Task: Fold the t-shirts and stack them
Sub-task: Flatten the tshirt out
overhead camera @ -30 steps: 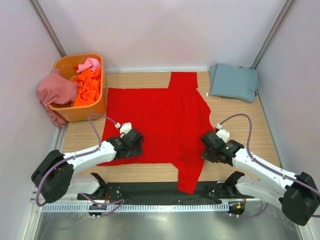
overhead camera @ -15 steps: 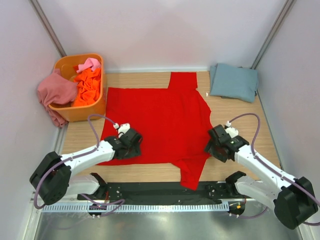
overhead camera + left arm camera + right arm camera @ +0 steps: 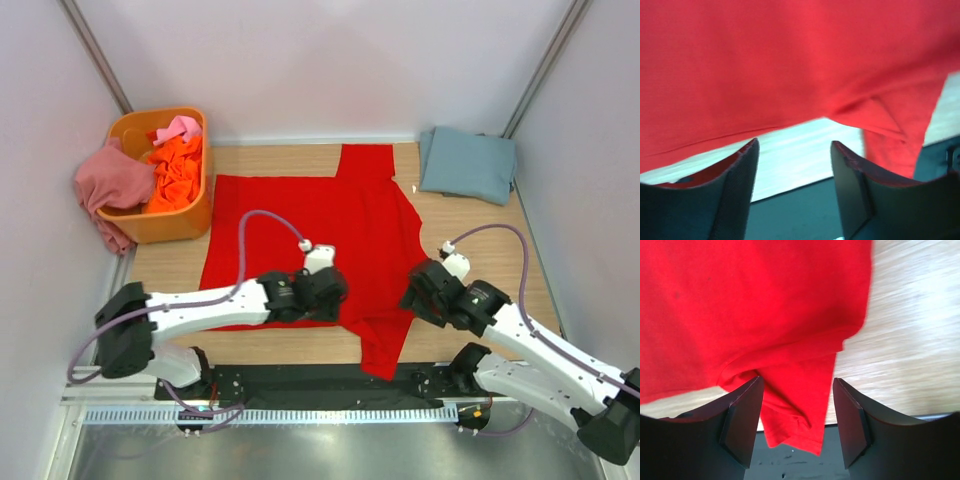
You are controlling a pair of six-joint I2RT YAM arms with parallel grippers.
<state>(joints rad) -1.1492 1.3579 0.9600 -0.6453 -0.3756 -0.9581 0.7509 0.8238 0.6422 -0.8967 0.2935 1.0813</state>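
My right gripper should move away while my left gripper opens out the sleeve's folded layer [image 3: 786, 409], because the red t-shirt's near sleeve [image 3: 383, 345] is folded over on itself.
A bright red t-shirt [image 3: 320, 235] lies spread flat on the wooden table [image 3: 480, 240], and one sleeve [image 3: 380, 350] hangs over the near edge. My left gripper [image 3: 322, 295] hovers over its near hem, open, with bare table between its fingers [image 3: 794, 145]. My right gripper [image 3: 422, 297] is at the shirt's right side by that sleeve. It is open too, and the red sleeve [image 3: 805, 405] lies below its spread fingers [image 3: 798, 381], ungripped. A folded grey-blue t-shirt [image 3: 467, 165] rests at the back right.
An orange tub [image 3: 185, 222] stands at the back left. It holds an orange shirt [image 3: 175, 175] and a pink one [image 3: 180, 128]. A dusty rose shirt [image 3: 105, 185] drapes over its left rim. A black strip [image 3: 300, 378] runs along the near edge.
My left arm has swung right along the red shirt's near hem. The right gripper has opened and shifted slightly at the shirt's right side.
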